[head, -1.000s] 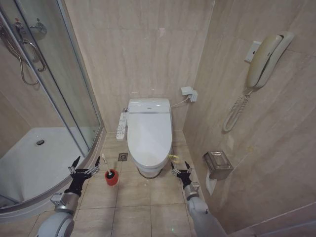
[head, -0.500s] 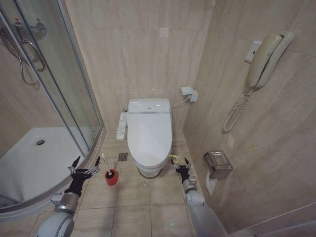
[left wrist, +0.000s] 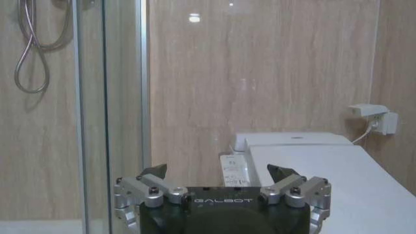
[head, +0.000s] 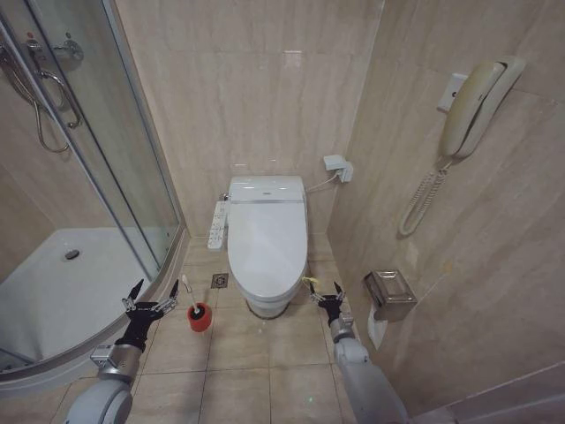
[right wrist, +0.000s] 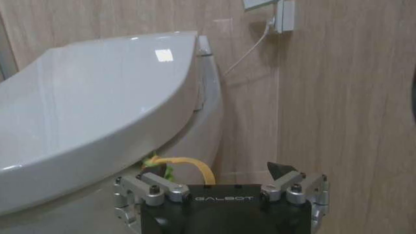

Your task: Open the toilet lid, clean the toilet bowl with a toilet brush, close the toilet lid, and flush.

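I expect the hidden seat to swing up with the toilet lid (head: pixel 267 248) when I lift the green-yellow strap (head: pixel 310 281), because the strap comes out from under the lid.
The toilet lid (head: pixel 267 234) lies shut over the toilet bowl (head: pixel 265 306). A green-yellow strap (head: pixel 309 283) sticks out at the lid's front right edge. My right gripper (head: pixel 326 294) is open, low beside the bowl, with its fingertips just short of that strap (right wrist: pixel 188 165). In the right wrist view the lid (right wrist: pixel 97 107) rises over the open right gripper (right wrist: pixel 213 169). The toilet brush (head: pixel 189 293) stands in its red holder (head: pixel 200 318) on the floor left of the bowl. My left gripper (head: pixel 152 297) is open, just left of the brush, holding nothing. It also shows open in the left wrist view (left wrist: pixel 217 173).
A glass shower enclosure (head: pixel 106 159) with a white tray (head: pixel 62 291) fills the left. A button panel (head: pixel 217 225) hangs at the bowl's left. On the right wall are a paper holder (head: pixel 390 294), a phone (head: pixel 477 106) and a socket (head: pixel 338 166). A floor drain (head: pixel 220 281) lies between brush and bowl.
My right gripper has moved forward along the bowl's right side, closer to the strap. The left arm, brush and lid have not moved.
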